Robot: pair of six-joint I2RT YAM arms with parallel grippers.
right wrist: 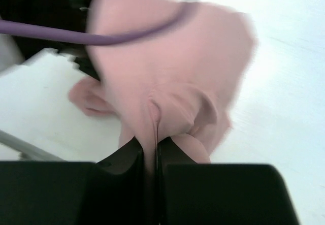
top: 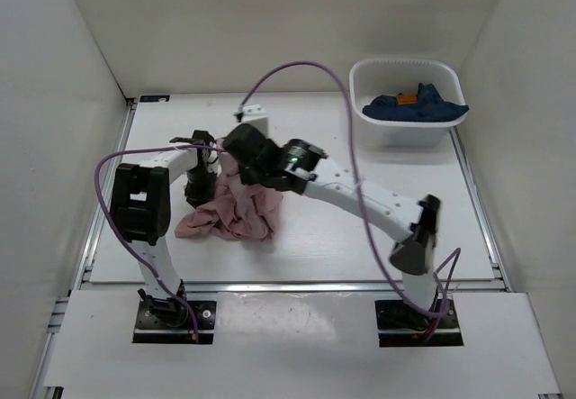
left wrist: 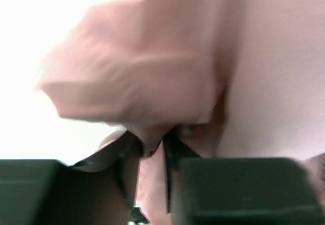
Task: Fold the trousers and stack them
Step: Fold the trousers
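The trousers' lower part is bunched up under my close-set grippers, so next I'll let go with my left gripper and swing only my right one over to the right to spread the trousers out.
The dusty-pink trousers lie bunched in a wrinkled heap left of the table's middle, with their upper part lifted. My left gripper points down at the heap's left edge. In the left wrist view its jaws are closed on a pinched fold of the pink cloth. My right gripper reaches in from the right above the heap. Its jaws are shut tight on a thin ridge of the trousers, which hang away from it toward the table.
A white basket stands at the back right and holds a dark navy garment with an orange tag. A purple cable arcs over the right arm and crosses the right wrist view. White walls enclose the table.
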